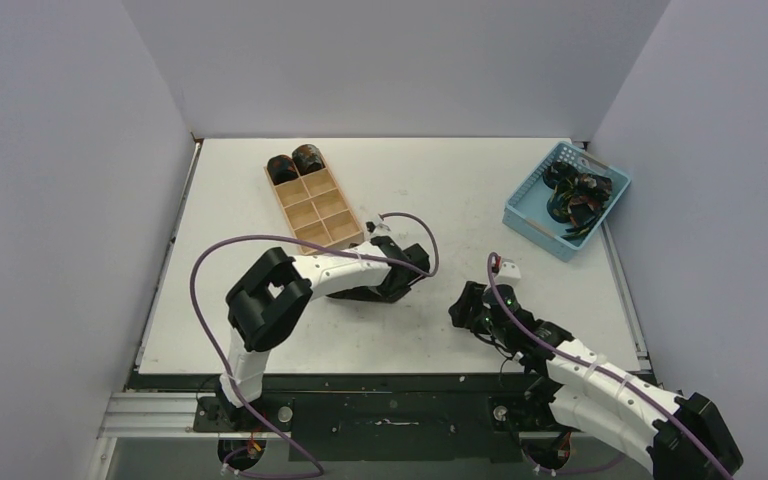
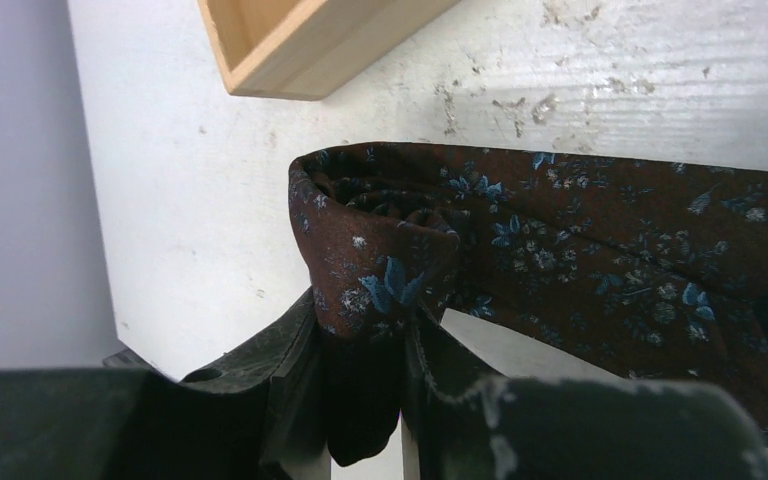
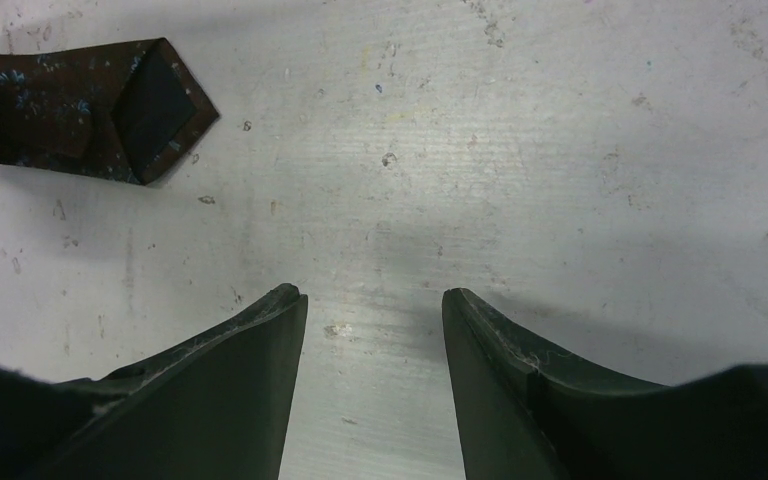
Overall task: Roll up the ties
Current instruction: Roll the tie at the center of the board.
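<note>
My left gripper is holding the tie's loose coil point(image 2: 385, 235) crooked, so I should put the coil down, move away, and take the pointed end point(image 3: 165, 112) with my right gripper.
A dark brown tie point(image 2: 600, 230) with small blue flowers lies on the white table. My left gripper point(image 2: 365, 335) is shut on its folded, partly coiled end point(image 2: 380, 250). In the top view this gripper point(image 1: 412, 262) sits just in front of the wooden tray, and the arm hides most of the tie. My right gripper point(image 3: 372, 300) is open and empty above bare table, with the tie's pointed end point(image 3: 130, 100) to its far left. In the top view it point(image 1: 465, 305) is right of the left gripper. Two rolled ties point(image 1: 295, 163) sit in the tray's far compartments.
The tan wooden tray point(image 1: 328, 215) lies left of centre, and its corner point(image 2: 290, 50) is close to my left gripper. A light blue basket point(image 1: 525, 215) at the far right holds several loose ties point(image 1: 577, 195). Walls close in the table on three sides.
</note>
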Action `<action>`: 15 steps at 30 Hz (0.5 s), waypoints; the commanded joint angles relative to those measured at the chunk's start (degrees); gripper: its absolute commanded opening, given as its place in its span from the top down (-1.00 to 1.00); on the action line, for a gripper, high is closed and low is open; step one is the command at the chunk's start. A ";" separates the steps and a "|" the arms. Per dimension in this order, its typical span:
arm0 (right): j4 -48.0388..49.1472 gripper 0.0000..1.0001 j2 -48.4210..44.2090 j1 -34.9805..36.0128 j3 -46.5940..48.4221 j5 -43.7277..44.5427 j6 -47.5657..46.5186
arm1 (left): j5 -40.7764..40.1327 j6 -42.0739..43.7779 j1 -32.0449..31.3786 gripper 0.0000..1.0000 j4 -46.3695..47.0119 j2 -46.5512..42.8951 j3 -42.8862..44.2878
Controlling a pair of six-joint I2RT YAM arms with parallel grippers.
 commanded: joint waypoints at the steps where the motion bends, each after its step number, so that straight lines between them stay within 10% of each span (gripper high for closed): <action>1: 1.46 -0.06 -2.26 -0.04 -1.74 0.18 3.07 | -6.40 -1.66 -0.51 1.00 -7.41 3.61 4.62; 6: 0.38 -0.07 -4.41 0.09 -3.44 0.76 4.99 | -7.07 -1.51 -2.06 1.00 -8.56 7.28 7.79; 15: 0.20 -0.12 -6.63 0.49 -4.04 0.66 5.27 | -3.95 0.31 -4.72 0.40 -5.36 11.90 11.86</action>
